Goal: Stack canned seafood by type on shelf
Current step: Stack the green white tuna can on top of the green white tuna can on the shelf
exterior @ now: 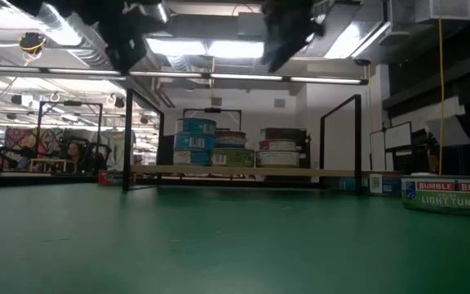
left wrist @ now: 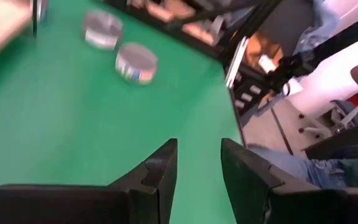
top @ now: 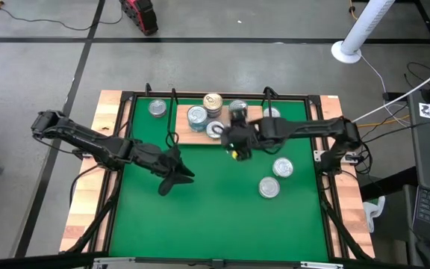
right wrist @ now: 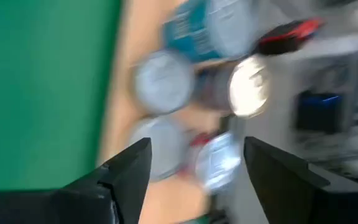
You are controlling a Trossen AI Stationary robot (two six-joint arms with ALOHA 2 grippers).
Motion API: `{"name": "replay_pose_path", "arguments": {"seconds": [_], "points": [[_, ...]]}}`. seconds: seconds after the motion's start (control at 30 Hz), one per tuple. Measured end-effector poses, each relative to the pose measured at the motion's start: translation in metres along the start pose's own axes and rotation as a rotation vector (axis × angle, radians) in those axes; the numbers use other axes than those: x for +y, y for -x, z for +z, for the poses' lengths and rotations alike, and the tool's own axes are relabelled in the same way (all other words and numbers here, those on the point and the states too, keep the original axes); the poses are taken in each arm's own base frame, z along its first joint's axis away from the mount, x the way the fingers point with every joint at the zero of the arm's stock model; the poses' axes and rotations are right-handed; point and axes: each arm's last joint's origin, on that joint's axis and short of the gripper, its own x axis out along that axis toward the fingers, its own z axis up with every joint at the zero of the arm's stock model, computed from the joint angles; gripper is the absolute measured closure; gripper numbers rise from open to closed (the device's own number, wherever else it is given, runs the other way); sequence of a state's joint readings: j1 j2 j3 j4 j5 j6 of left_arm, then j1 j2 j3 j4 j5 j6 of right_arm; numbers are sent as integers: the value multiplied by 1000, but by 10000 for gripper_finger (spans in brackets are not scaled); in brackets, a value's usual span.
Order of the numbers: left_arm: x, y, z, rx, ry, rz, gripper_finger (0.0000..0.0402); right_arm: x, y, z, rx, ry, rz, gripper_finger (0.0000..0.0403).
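Note:
The light-tuna can's near side (top: 265, 196) is clear of its neighbour. I should now move my right gripper's open fingers toward that can's rim (top: 269, 187) and close them there.
The wooden shelf (top: 226, 136) lies at the mat's far middle. Several cans of seafood stand on it: a blue-labelled one (top: 197, 116), a gold-lidded stack (top: 213, 102) and silver-lidded ones (top: 216, 130), (top: 272, 114). One can (top: 157, 109) sits on the mat left of the shelf. Two more (top: 283, 167), (top: 269, 187) sit on the mat at the right and also show in the left wrist view (left wrist: 135, 62). My right gripper (top: 237, 148) (right wrist: 196, 146) hovers open over the shelf's near edge, with nothing between its fingers. My left gripper (top: 175, 179) (left wrist: 199, 146) stands open above the mat's left middle, holding nothing.
Thin black wire posts (top: 173, 96), (top: 267, 93) rise at the shelf's sides. A black frame (top: 125, 112) borders the green mat (top: 215, 217), whose near half is bare. In the low view the shelf's stacks (exterior: 194, 143) stand at the back, and a light-tuna can (exterior: 449, 196) is close at the right.

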State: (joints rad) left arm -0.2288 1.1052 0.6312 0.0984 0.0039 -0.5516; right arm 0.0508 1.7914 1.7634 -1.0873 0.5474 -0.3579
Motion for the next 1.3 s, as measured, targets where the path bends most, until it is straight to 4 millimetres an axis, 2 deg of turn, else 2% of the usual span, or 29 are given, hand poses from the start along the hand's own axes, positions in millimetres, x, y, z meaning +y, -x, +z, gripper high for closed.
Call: {"name": "replay_pose_path", "arguments": {"seconds": [0.27, 0.47, 0.63, 0.8, 1.0, 1.13, 1.3], "points": [[-7, -12, 8, -149, -160, -42, 283, 60, 37, -16, 171, -139, 420, 150], [-8, -28, 4, -170, -242, -55, 283, 114, 54, -26, 276, -118, 465, 150], [-5, -38, -1, -166, -243, -50, 283, 156, 61, -36, 325, -103, 510, 150], [-2, -43, -5, -140, -237, -38, 283, 189, 58, -48, 352, -132, 506, 150], [-1, -46, -7, -128, -229, -33, 283, 220, 42, -65, 354, -126, 501, 150], [-1, -47, -8, -125, -226, -32, 283, 228, 30, -76, 374, -122, 478, 150], [-1, -47, -8, -126, -226, -32, 283, 230, 20, -88, 423, -132, 399, 150]]}}
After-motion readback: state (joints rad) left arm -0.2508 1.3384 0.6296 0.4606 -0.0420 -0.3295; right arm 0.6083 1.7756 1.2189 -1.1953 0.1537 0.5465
